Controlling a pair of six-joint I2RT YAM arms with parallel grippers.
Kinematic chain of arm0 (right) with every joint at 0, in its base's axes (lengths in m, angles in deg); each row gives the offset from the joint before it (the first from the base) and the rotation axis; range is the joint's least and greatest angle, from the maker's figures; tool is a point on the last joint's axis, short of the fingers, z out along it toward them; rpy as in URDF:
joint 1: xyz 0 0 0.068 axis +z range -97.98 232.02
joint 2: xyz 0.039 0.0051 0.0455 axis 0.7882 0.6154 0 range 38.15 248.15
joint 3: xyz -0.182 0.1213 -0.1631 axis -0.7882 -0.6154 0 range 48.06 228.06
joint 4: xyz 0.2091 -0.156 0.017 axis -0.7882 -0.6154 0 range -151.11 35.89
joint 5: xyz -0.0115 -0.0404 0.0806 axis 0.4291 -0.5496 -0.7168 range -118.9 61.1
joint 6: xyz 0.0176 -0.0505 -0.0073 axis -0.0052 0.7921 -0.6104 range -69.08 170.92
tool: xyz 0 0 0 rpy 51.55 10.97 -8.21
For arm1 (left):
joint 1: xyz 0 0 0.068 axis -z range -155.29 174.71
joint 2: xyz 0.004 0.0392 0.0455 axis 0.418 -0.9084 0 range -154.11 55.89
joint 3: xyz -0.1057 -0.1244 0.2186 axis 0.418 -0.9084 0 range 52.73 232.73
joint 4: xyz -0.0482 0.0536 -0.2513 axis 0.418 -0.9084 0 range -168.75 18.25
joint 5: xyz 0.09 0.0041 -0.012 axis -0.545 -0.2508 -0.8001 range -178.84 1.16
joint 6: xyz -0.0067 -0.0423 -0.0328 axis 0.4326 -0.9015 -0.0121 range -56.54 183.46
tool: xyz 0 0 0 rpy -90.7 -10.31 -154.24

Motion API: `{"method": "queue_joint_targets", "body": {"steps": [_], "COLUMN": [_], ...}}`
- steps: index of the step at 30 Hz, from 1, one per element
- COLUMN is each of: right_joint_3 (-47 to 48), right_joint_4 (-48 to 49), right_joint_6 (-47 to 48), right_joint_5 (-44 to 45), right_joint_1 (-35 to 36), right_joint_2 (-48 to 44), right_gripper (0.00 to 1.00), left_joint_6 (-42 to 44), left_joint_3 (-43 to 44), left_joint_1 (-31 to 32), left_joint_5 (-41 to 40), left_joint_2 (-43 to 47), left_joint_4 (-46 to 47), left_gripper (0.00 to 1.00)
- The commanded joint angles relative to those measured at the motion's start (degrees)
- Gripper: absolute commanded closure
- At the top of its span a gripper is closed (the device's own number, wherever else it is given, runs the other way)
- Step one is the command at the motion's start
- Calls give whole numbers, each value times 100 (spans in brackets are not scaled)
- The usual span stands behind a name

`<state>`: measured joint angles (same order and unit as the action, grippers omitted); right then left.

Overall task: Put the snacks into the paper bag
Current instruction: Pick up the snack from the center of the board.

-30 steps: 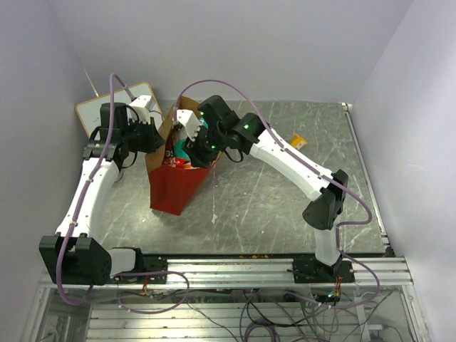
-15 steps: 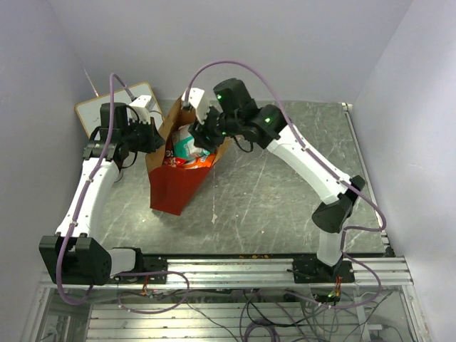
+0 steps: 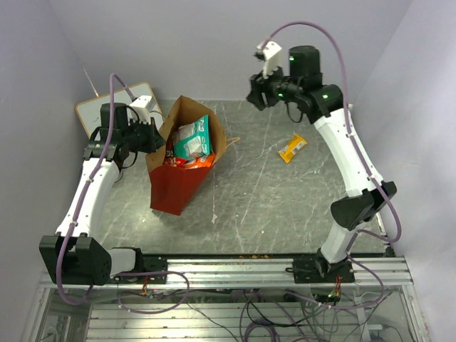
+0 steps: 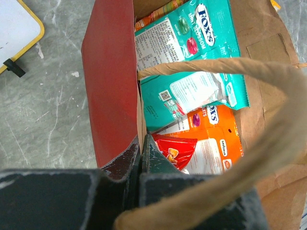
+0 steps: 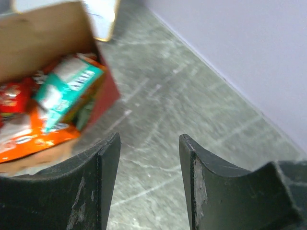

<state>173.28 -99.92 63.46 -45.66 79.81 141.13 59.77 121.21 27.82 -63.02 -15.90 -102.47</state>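
Note:
I should keep moving my open right gripper to the snack's end (image 3: 301,140) farthest from the bag and close it there, because the yellow-orange snack (image 3: 292,147) is lying clear of the bag.
The red paper bag (image 3: 174,189) stands open at the left of the table, brown inside. In it lie a teal packet (image 3: 191,139), an orange packet (image 3: 194,162) and a small red pack (image 4: 175,149). My left gripper (image 3: 158,132) is shut on the bag's left rim (image 4: 112,96), one finger outside and one inside. One small yellow-orange snack (image 3: 293,147) lies alone on the table at the right. My right gripper (image 3: 256,91) is open and empty, raised high near the back wall, away from the bag. The bag also shows in the right wrist view (image 5: 57,72).
A white writing board (image 3: 117,107) with a yellow rim lies at the back left behind the bag. Walls close in the table at the back and both sides. The bag's twisted paper handle (image 4: 249,120) arches across the left wrist view.
My right gripper has let go of the teal packet in the bag, risen out of it and swung right toward the back wall. The left arm has held still.

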Motion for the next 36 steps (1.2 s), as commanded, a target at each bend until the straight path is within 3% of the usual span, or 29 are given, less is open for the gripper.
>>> {"method": "queue_joint_targets", "body": {"steps": [1,8,15,22,36], "right_joint_3": [-861,-2269,-3522,-3919,-3770], "right_joint_4": [646,1471,2552,3302,3596], "right_joint_6": [-406,-802,-866,-1674,-2900], "right_joint_5": [-243,-431,-61,-448,-1756], "right_joint_1": [-996,-2287,-2992,-3617,-4235], "right_joint_2": [-325,-476,-295,451,2166], "right_gripper": [48,47,46,46,49], "left_joint_6": [-3,20,39,37,50], "left_joint_3": [18,-11,-12,2,-19], "left_joint_1": [49,50,49,51,52], "left_joint_5": [296,313,308,307,308], "left_joint_2": [143,169,183,187,188], "left_joint_4": [546,554,549,532,531], "left_gripper": [93,93,93,93,93]}}
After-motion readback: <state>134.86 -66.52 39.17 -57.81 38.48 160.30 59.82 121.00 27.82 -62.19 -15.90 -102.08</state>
